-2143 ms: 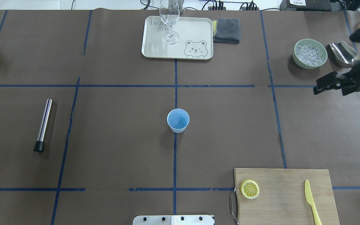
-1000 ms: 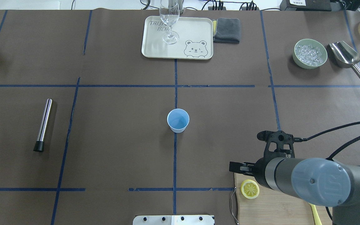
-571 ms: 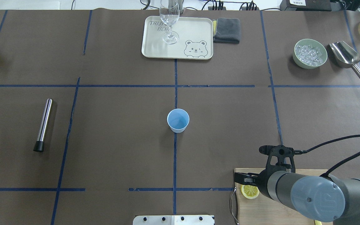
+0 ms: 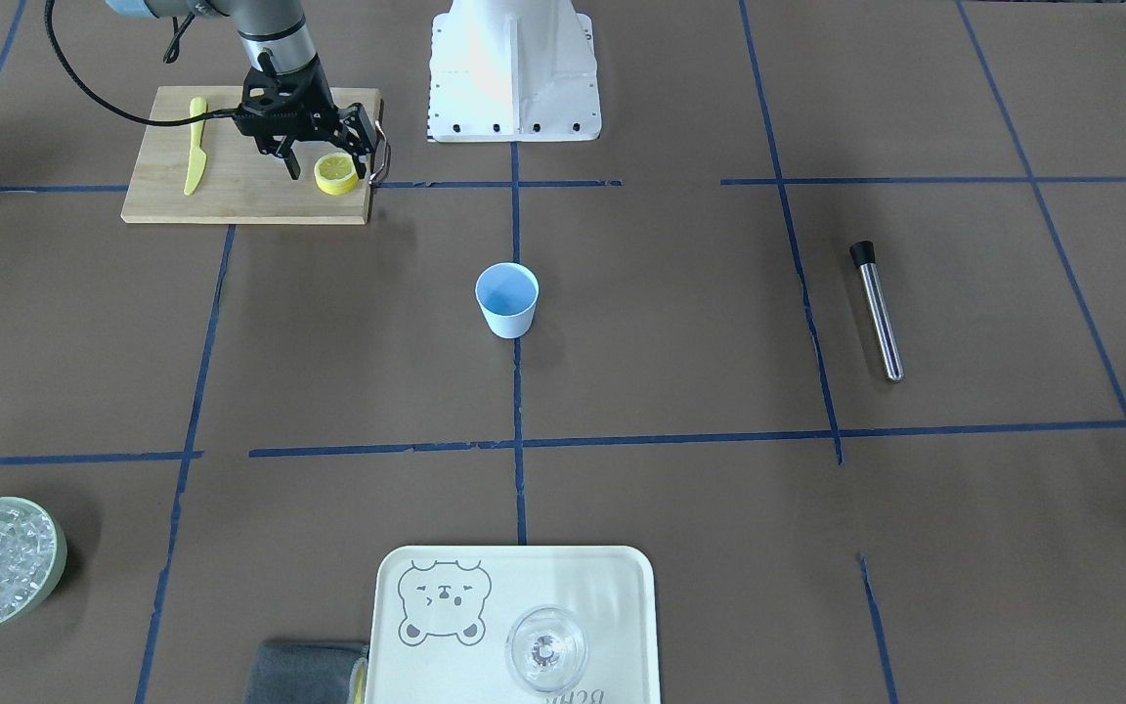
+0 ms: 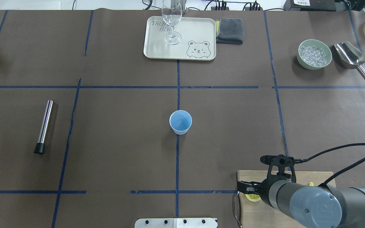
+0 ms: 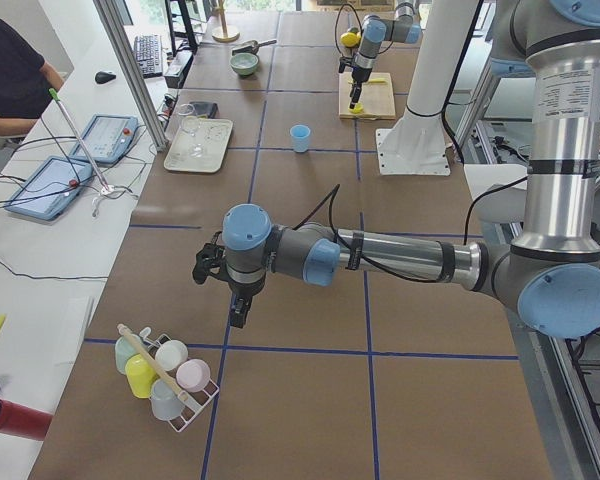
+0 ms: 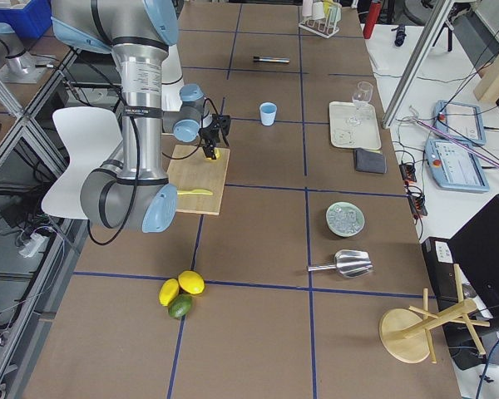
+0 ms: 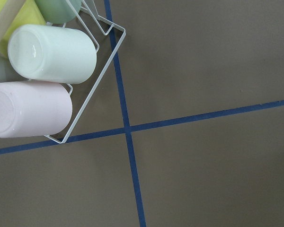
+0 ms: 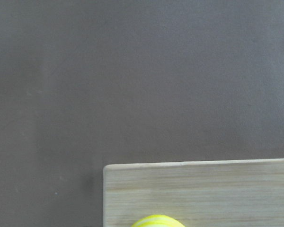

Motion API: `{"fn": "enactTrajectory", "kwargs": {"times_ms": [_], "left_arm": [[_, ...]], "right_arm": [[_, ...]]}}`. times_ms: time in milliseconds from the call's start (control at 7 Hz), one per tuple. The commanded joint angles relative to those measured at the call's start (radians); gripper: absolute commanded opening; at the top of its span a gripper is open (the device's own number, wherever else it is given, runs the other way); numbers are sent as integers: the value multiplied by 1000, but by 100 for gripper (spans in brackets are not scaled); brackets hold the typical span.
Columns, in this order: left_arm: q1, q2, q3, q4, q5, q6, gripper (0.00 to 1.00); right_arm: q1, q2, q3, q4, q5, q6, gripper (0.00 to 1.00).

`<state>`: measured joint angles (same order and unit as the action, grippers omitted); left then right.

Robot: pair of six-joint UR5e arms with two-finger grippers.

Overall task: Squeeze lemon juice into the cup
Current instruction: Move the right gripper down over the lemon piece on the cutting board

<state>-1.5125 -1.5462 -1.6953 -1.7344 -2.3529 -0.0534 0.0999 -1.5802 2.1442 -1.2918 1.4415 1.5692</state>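
I expect the lemon (image 4: pixel 336 174) to leave a loose slice on the board when I pick it up, because yellow and white bands (image 9: pixel 158 221) run across the lemon's top edge.
The lemon (image 4: pixel 336 173) lies cut face up on the wooden cutting board (image 4: pixel 231 200) near its handle end. My right gripper (image 4: pixel 324 164) is open and low over the board, one finger on each side of the lemon. In the overhead view the right gripper (image 5: pixel 249 189) and arm hide most of the lemon (image 5: pixel 252 198). The right wrist view shows only the lemon's top edge (image 9: pixel 156 221). The light-blue cup (image 5: pixel 180 122) stands upright at the table's middle, well apart from both. My left gripper (image 6: pixel 235 300) hovers by a mug rack; I cannot tell its state.
A yellow knife (image 4: pixel 195 145) lies on the board. A tray (image 5: pixel 201 31) with a clear glass (image 5: pixel 172 22), a grey cloth (image 5: pixel 230 30), a bowl of ice (image 5: pixel 315 54) and a metal scoop (image 5: pixel 350 57) sit far. A metal rod (image 5: pixel 44 126) lies left.
My right arm has swung from beside the ice bowl to the cutting board and come down over the lemon, covering more of it. The cup has not moved.
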Motion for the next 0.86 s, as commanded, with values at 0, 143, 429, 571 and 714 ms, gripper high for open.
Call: {"fn": "enactTrajectory", "kwargs": {"times_ms": [0,143,429,571,714], "left_arm": [[0,0,3,-1,0,1,100],[0,2,3,-1,0,1,100],[0,2,3,-1,0,1,100],[0,2,3,-1,0,3,100],[0,2,2,-1,0,3,100]], "right_arm": [[-26,2,-3,0,-21,0,100],[-29,3,-4,0,-32,0,100],[-35,3,-23,0,-30,-2,100],[-36,5,-33,0,-27,-2,100],[-36,5,-30,0,-27,-2,100]]}}
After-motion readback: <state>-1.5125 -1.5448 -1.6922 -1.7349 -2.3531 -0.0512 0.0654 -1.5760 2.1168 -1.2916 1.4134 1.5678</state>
